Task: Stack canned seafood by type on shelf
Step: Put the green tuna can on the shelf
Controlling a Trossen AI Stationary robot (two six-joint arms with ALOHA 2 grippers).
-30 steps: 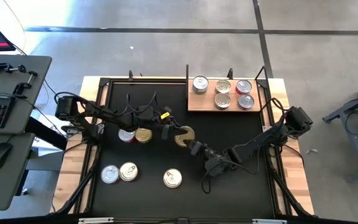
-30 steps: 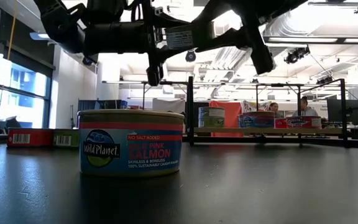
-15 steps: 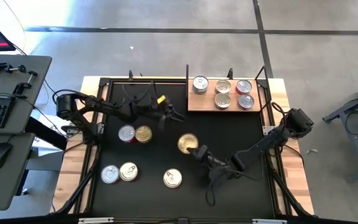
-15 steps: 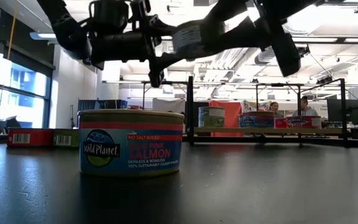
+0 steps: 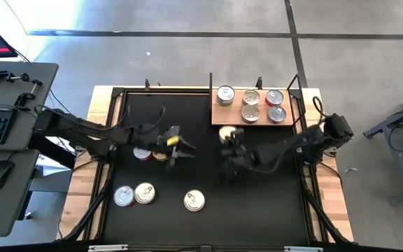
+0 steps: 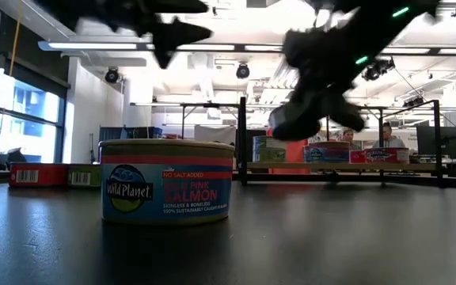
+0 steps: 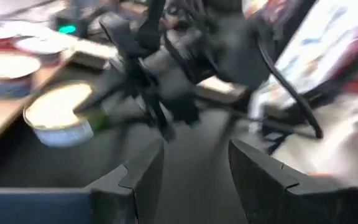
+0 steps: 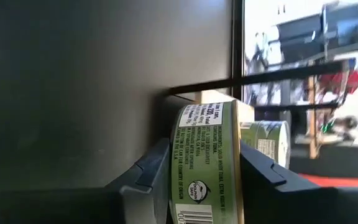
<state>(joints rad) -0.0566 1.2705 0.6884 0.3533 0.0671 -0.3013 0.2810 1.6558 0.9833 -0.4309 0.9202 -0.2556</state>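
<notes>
I should bring the green-sided tin (image 5: 159, 156) to mid-mat (image 5: 215, 172) with my left gripper for my right gripper. The tin is next to my left gripper and too far away for my right gripper.
My right gripper (image 5: 231, 137) is shut on a gold-lidded, green-sided tin (image 5: 227, 131) just off the near edge of the wooden shelf (image 5: 263, 121). Several tins (image 5: 251, 104) stand on the shelf. My left gripper (image 5: 178, 144) hovers open, touching nothing, beside two tins (image 5: 152, 152) on the black mat. Three more tins (image 5: 144, 194) stand near the mat's near edge; one of them, the salmon tin (image 6: 167, 182), fills the low view. The left wrist view shows my open left gripper (image 7: 194, 169) and, beyond it, the held tin (image 7: 58, 115). My right gripper pinches the tin across its flat faces: one finger (image 8: 146, 175) lies on one face and the other finger (image 8: 261, 169) on the opposite face. The green side wall (image 8: 207, 155) faces the wrist camera. The fingers reach in level from the table's near side. The tin is lifted clear of the mat, lid up.
Black posts (image 5: 210, 87) and a frame stand at the shelf's corners. A bare strip of board (image 5: 219, 115) lies at the shelf's left near part. A desk with keyboard and mouse (image 5: 2, 171) stands left of the table. People show far back in the room.
My right gripper has taken hold of the gold-lidded tin at the mat's middle, lifted it and carried it toward the far edge, up to the shelf. My left gripper has drawn away from that tin toward the table's left and now hovers by the two tins.
</notes>
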